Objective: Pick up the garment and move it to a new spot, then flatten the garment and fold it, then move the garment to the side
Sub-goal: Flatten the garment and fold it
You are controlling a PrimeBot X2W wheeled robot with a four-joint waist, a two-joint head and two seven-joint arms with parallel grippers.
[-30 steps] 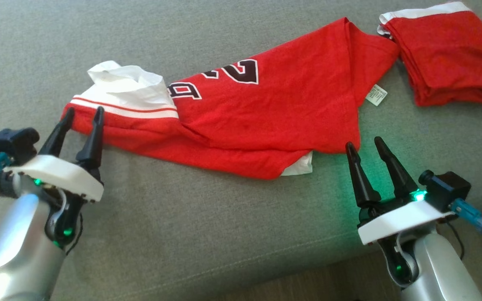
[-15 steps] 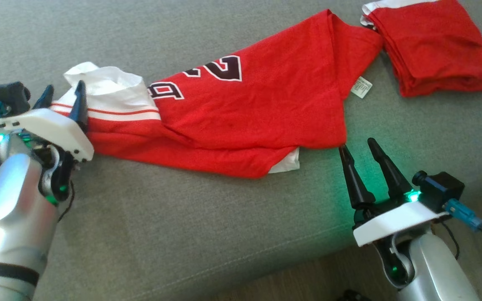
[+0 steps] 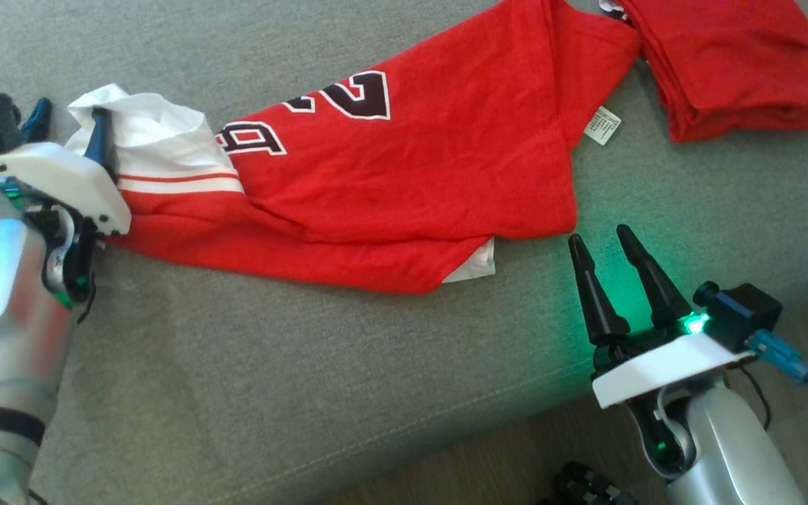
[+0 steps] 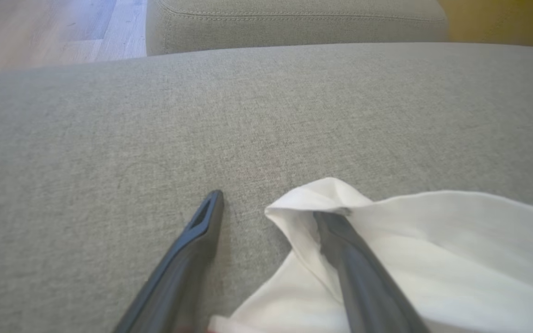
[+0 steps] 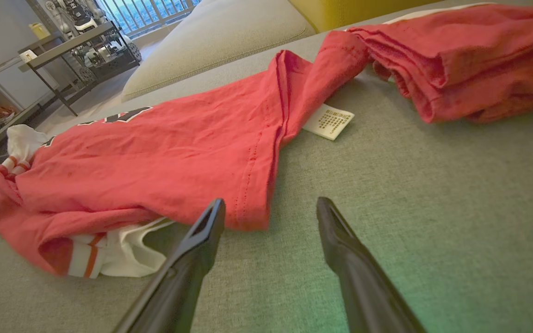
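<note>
The lower layer should come up off the sofa too when I lift the jersey [image 3: 161, 139] high with both grippers, because the white cloth [image 3: 472, 264] that shows from under the red jersey is part of it.
The garment [image 3: 404, 175] is a red jersey with dark numbers and a white sleeve [image 3: 144, 133], lying crumpled across the grey sofa. My left gripper [image 3: 71, 119] is open at the sleeve's left end. In the left wrist view the left gripper [image 4: 269, 206] has its right finger tucked into the white sleeve fold [image 4: 331, 194], while its left finger rests on bare cushion. My right gripper [image 3: 599, 238] stands open just short of the jersey's lower right corner. In the right wrist view the red hem [image 5: 252, 212] lies just ahead of the gap between the right gripper's [image 5: 271, 202] fingers.
A second folded red garment [image 3: 726, 63] lies at the far right, touching the jersey's end. A white care label [image 3: 602, 125] sticks out beside it. The sofa's front edge [image 3: 446, 428] runs below, with wooden floor, a dark object [image 3: 586, 484] and cables beyond.
The head camera has shifted. My left gripper has moved forward from the jersey's red edge up to the white sleeve. My right gripper stays by the hem corner, still open.
</note>
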